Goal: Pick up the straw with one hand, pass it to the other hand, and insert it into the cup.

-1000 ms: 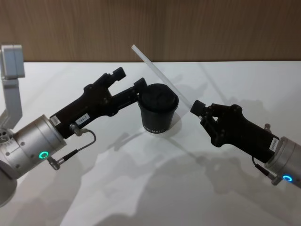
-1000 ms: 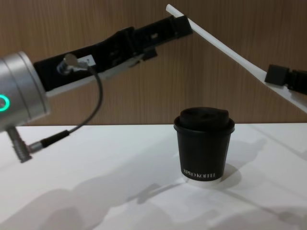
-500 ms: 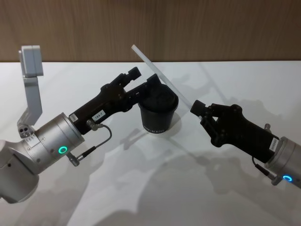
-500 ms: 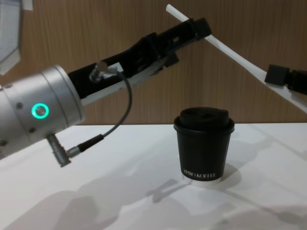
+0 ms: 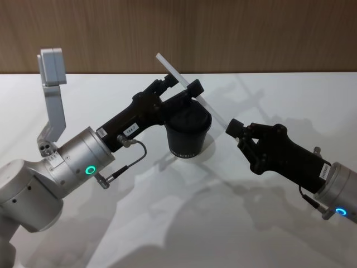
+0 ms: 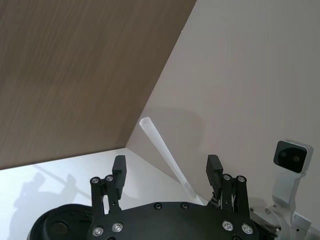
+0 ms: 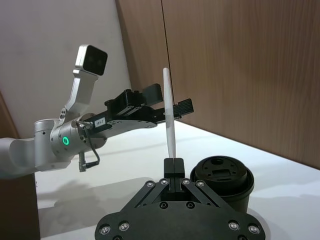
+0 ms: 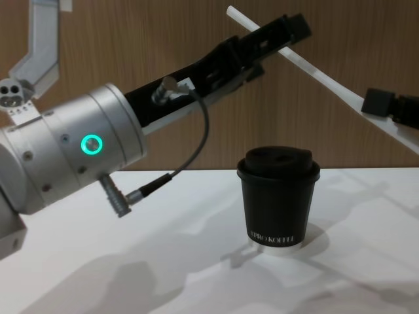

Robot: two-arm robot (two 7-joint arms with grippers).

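The black lidded cup (image 5: 187, 132) is standing free with a small opening in its lid (image 7: 217, 161), so the cup will tilt slightly when I push the straw in.
The white straw (image 5: 192, 92) slants up through the air above the table, its lower end clamped in my right gripper (image 5: 234, 127), which is shut on it right of the cup. In the right wrist view the straw (image 7: 169, 115) rises straight from the closed fingers (image 7: 174, 165). My left gripper (image 5: 181, 85) is open and straddles the straw's upper part above the cup. Its two fingers (image 6: 119, 172) stand wide apart with the straw (image 6: 165, 150) between them, not touching it. The black lidded cup (image 5: 188, 131) stands upright on the table (image 8: 279, 196).
The white table (image 5: 167, 223) runs back to a brown wooden wall (image 5: 251, 33). A grey camera bracket (image 5: 53, 95) sticks up from the left wrist. The left arm's grey cable (image 8: 190, 150) hangs left of the cup.
My left arm has swung forward and to the right, bringing its open fingers around the straw's upper part. The right gripper, the straw and the cup have stayed still.
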